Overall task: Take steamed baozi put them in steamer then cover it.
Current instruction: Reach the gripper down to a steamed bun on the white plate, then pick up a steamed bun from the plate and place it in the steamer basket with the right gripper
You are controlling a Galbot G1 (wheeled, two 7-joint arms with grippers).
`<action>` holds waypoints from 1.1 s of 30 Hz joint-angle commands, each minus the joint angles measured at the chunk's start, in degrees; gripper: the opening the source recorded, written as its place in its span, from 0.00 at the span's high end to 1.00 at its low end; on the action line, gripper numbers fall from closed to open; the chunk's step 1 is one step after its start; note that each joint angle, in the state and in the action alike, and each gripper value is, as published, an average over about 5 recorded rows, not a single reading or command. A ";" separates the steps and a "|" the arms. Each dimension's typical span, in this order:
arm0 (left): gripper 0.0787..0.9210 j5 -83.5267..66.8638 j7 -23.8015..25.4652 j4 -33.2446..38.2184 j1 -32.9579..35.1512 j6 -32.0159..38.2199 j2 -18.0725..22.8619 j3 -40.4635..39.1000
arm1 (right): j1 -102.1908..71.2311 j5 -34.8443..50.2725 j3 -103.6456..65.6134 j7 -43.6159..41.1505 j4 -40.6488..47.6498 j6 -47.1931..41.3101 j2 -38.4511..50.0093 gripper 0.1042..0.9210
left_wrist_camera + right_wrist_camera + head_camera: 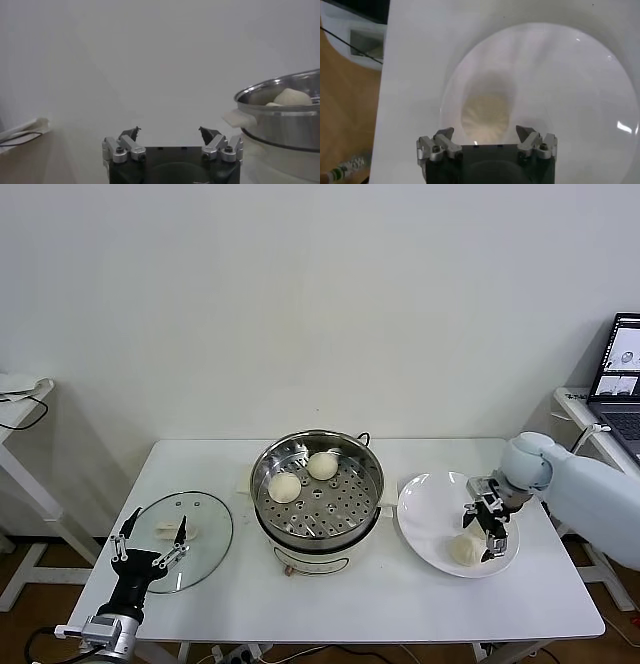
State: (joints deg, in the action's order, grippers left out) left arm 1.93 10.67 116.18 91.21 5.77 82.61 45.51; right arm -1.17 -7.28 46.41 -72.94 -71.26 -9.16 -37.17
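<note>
My right gripper covers part of the plate beside the baozi (pixel 465 550). I should expect another baozi hidden there when I take this one away.
The steamer (pixel 318 492), a shiny steel pot on a cream base, stands mid-table with two baozi (pixel 285 486) (pixel 322 466) on its perforated tray. A third baozi (pixel 461 550) lies on the white plate (pixel 432 502) to the right. My right gripper (pixel 478 534) hovers open just above that bun, not touching it; in the right wrist view the baozi (pixel 485 116) sits ahead of the right gripper (pixel 484 131). My left gripper (pixel 152 536) is open and empty near the front left, by the glass lid (pixel 200 529). The left wrist view shows the left gripper (pixel 169 130) and the steamer (pixel 285 120) off to one side.
The clear glass lid lies flat on the table left of the steamer. A laptop (pixel 622 374) sits on a side table at far right, and another side table (pixel 20 409) stands at far left. The white table's front edge (pixel 330 636) is close to both arms.
</note>
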 commanded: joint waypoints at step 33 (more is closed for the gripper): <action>0.12 1.02 -0.79 0.04 -0.48 -0.23 -0.07 -1.87 | 18.71 7.30 7.65 -3.66 -2.77 0.88 0.62 0.35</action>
State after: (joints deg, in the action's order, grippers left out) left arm 2.74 9.95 116.13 90.78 5.67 82.67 44.08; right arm 2.55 -5.60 46.58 -74.95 -71.31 -9.06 -37.76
